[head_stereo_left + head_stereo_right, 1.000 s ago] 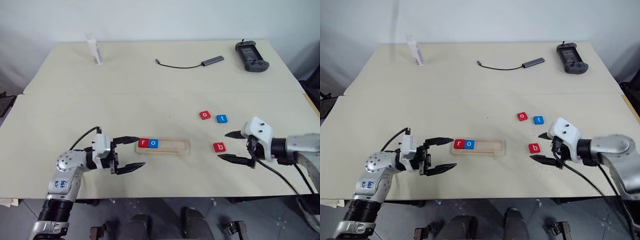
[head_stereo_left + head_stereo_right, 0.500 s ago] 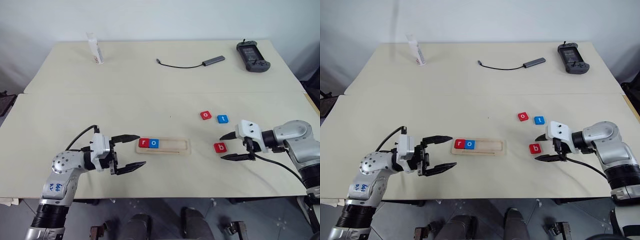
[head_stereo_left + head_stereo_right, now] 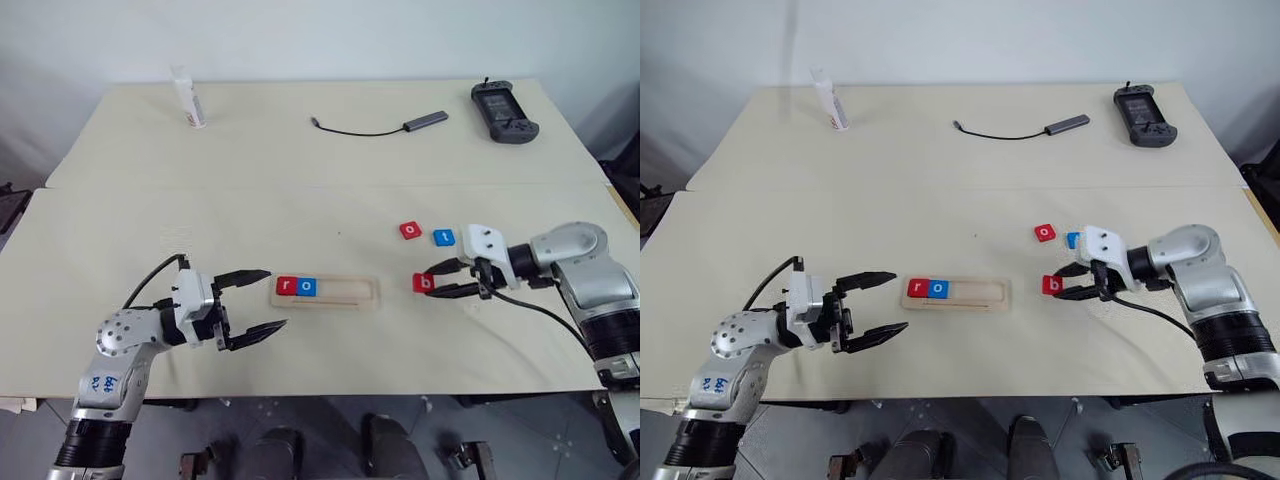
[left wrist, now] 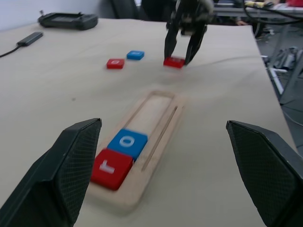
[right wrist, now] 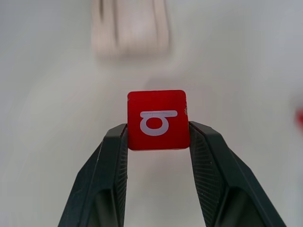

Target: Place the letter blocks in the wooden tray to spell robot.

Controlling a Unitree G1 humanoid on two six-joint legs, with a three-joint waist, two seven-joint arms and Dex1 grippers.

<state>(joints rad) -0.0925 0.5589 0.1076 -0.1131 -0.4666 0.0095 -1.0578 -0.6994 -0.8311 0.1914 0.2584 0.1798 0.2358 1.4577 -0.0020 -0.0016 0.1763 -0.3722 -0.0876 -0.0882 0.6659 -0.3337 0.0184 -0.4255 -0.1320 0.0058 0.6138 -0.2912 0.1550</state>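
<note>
I should keep moving my right gripper to the free slot (image 3: 329, 288) beside the blue "o" and let go there, because the red "b" block's letter (image 3: 424, 283) is upright like that "o".
The wooden tray (image 3: 345, 293) lies at the table's front middle, with a red "r" block (image 3: 287, 286) and a blue "o" block (image 3: 308, 287) side by side at its left end. Just right of the tray, my right gripper (image 3: 429, 283) is shut on a red "b" block (image 5: 157, 118), one finger on each side edge; I cannot tell whether the block is off the table. A red "o" block (image 3: 411, 230) and a blue "t" block (image 3: 444, 237) lie loose behind it. My left gripper (image 3: 272, 298) stands open at the tray's left end, holding nothing.
At the back stand a white tube (image 3: 188, 97) on the left, a cable with a grey adapter (image 3: 385, 127) in the middle and a black handheld controller (image 3: 504, 111) on the right. A seam between two tabletops (image 3: 300, 186) crosses the width.
My right gripper has closed from wide open onto the red "b" block and carried it a little leftward toward the tray. The left gripper has stayed open and about where it was.
</note>
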